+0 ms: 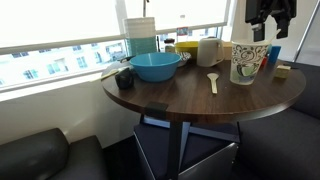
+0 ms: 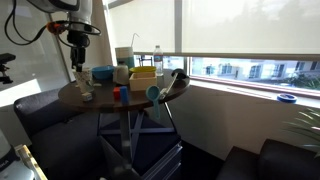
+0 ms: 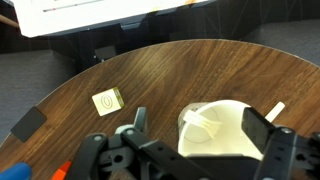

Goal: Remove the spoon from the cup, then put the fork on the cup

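Note:
I expect the pale fork (image 3: 202,122), which sits loose in the cup's wide opening (image 3: 226,128), to slide up out of the cup while the cup stays upright when I next grip its handle and lift it.
The patterned white cup (image 1: 247,63) stands on the round wooden table (image 1: 180,98) near its edge; it also shows in an exterior view (image 2: 86,88). In the wrist view I look down into the cup (image 3: 235,125), and the pale fork (image 3: 204,122) lies inside it, tines visible. The small cream spoon (image 1: 213,82) lies flat on the table beside the cup; a pale tip (image 3: 275,109) shows past the cup's rim. My gripper (image 1: 270,28) hangs open and empty above the cup, its fingers (image 3: 200,135) straddling the rim from above without touching it.
A blue bowl (image 1: 156,66), a cream jug (image 1: 208,52) and a yellow bowl (image 2: 143,76) stand further back. A small tan block (image 3: 107,100) and a dark flat object (image 3: 28,122) lie on the table. A small blue block (image 2: 121,96) sits near the edge.

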You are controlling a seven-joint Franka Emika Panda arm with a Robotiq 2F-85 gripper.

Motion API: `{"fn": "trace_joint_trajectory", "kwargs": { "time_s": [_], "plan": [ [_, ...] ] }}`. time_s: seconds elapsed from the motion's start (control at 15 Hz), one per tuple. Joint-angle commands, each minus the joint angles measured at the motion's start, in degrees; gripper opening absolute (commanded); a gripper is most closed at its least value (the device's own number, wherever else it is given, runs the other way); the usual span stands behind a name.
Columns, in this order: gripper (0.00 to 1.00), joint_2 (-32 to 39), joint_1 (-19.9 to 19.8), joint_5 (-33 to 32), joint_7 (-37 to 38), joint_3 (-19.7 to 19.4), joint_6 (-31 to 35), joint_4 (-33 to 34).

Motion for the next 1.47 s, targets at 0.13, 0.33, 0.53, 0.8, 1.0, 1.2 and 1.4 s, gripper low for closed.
{"fn": "trace_joint_trajectory", "kwargs": {
  "time_s": [0.13, 0.33, 0.53, 0.8, 1.0, 1.2, 1.4],
  "plan": [
    [0.7, -3.7, -1.8, 1.5, 4.3, 0.5, 1.1, -1.5],
    [0.47, -4.4, -2.4, 1.3, 5.0, 0.6, 0.8, -1.2],
    [0.21, -4.6, -2.6, 1.2, 5.2, 0.6, 0.7, -0.9],
    [0.01, -4.6, -2.7, 1.3, 4.9, 0.5, 0.7, -0.8],
    [0.0, -4.7, -2.7, 1.5, 4.7, 0.4, 0.9, -0.5],
    [0.01, -4.9, -2.7, 1.6, 4.6, 0.4, 1.2, -0.4],
    [0.01, -5.0, -2.6, 2.0, 3.9, -0.1, 1.1, -0.1]
  ]
}}
